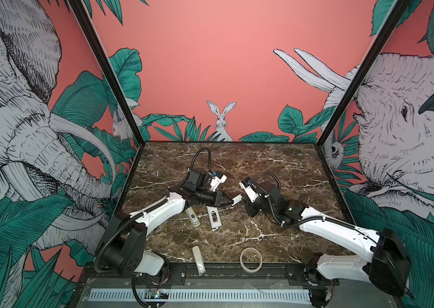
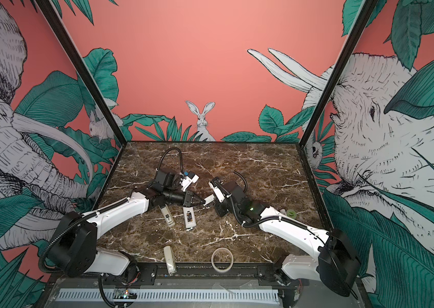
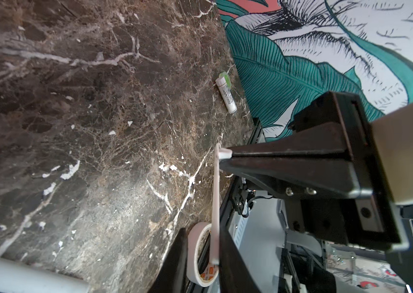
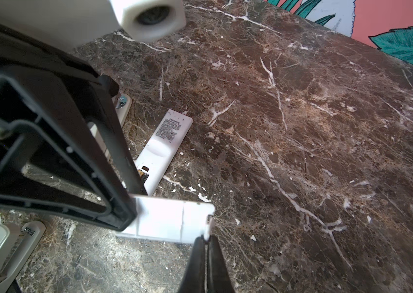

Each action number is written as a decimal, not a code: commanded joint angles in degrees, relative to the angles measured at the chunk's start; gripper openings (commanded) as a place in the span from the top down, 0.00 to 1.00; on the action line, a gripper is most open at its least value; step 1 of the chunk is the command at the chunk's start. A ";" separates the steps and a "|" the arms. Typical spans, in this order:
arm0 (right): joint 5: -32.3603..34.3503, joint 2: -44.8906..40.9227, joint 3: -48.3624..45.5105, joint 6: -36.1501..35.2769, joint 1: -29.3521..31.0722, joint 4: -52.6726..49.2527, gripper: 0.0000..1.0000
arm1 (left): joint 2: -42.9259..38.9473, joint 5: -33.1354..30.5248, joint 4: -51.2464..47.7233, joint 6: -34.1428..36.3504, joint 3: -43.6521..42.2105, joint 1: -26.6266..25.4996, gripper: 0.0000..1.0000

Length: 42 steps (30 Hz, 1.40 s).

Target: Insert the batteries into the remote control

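My left gripper should put the battery cover down, because my right gripper is pinching it by its tab (image 4: 209,227). My right gripper will then take the cover by its sides (image 4: 172,199).
The remote control (image 1: 213,216) (image 2: 189,217) (image 4: 164,149) lies back-up at mid table, white, its battery bay uncovered. A thin white battery cover (image 1: 237,199) (image 2: 208,199) (image 3: 216,197) (image 4: 169,220) hangs above the table between both grippers. My left gripper (image 1: 228,200) (image 3: 201,227) is shut on one end of it. My right gripper (image 4: 206,238) (image 1: 242,198) is shut on a small tab at the other end. A white glue stick (image 3: 226,96) (image 2: 283,212) lies by the table's right edge, next to a green disc (image 2: 291,213).
A grey-white stick with a black-and-white label (image 1: 193,217) lies just left of the remote control. A small cream stapler (image 1: 199,260) and a roll of tape (image 1: 251,259) (image 3: 195,251) sit at the front edge. Printed walls enclose three sides.
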 commanded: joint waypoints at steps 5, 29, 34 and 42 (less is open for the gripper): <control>1.34 1.33 1.54 1.07 1.07 1.29 0.93 | -0.46 0.34 1.42 -0.09 1.03 -0.35 0.95; 7.43 -13.65 -11.01 22.39 -5.02 -16.69 0.11 | 9.56 -59.09 -10.63 13.71 9.19 -16.24 1.00; 11.29 -24.30 -14.65 26.59 -6.42 -25.05 0.01 | 16.58 -71.66 -11.67 15.65 14.73 -21.75 1.00; 15.66 -37.72 -15.79 33.06 -8.04 -39.18 0.01 | 27.83 -88.07 -13.83 18.32 23.19 -29.99 1.00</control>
